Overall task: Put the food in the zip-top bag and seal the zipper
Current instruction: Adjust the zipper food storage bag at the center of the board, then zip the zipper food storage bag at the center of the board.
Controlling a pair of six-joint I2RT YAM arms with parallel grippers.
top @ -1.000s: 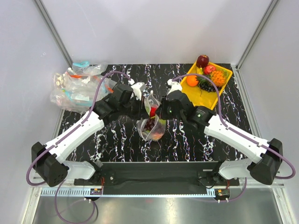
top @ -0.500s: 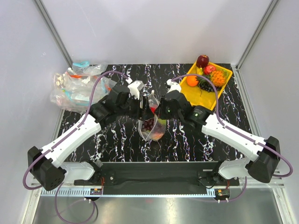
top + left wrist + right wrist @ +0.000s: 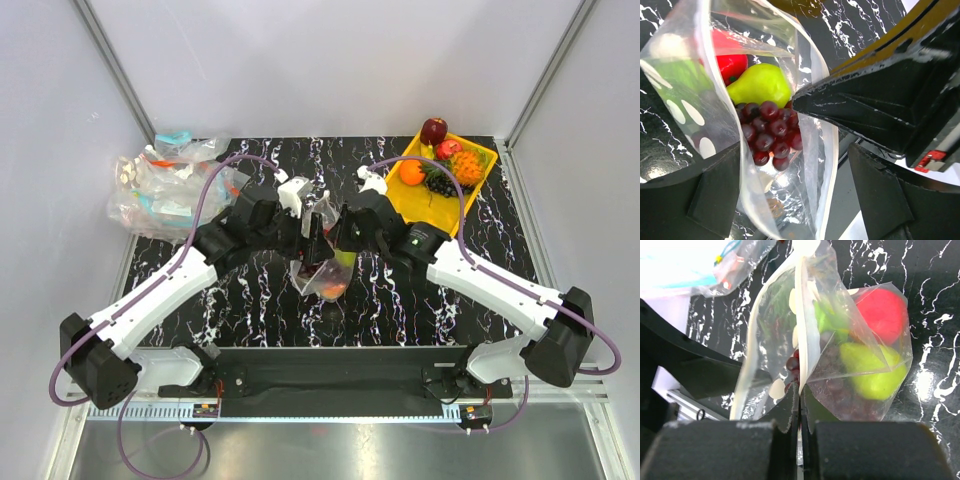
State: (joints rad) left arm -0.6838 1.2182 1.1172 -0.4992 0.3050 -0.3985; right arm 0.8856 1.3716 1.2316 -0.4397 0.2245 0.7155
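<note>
The bag's opening [image 3: 785,185] is wide open between my left gripper's fingers, so next my left gripper presses both edges of the opening together before my right gripper moves to the bag's far corner [image 3: 325,198].
A clear zip-top bag [image 3: 326,268] with white oval marks hangs above the table between both arms. Inside it lie a red fruit [image 3: 730,59], a yellow-green pear [image 3: 760,85] and dark red grapes [image 3: 771,133]. My right gripper [image 3: 801,410] is shut on the bag's mouth edge, pinching the pale zipper strip [image 3: 801,330]. My left gripper [image 3: 795,195] is open, with one finger on each side of the bag's loose wall and not pressing it. From above, the left gripper [image 3: 311,238] and right gripper [image 3: 337,233] face each other across the bag's top.
The yellow tray [image 3: 437,205] at the back right holds a red apple [image 3: 434,130], an orange [image 3: 411,172], dark grapes [image 3: 437,184] and a bumpy orange fruit [image 3: 467,167]. A heap of other clear bags [image 3: 165,185] lies at the back left.
My left gripper went from shut to open and let go of the bag's edge. The right gripper stayed shut on the bag. Both wrists shifted slightly toward each other.
</note>
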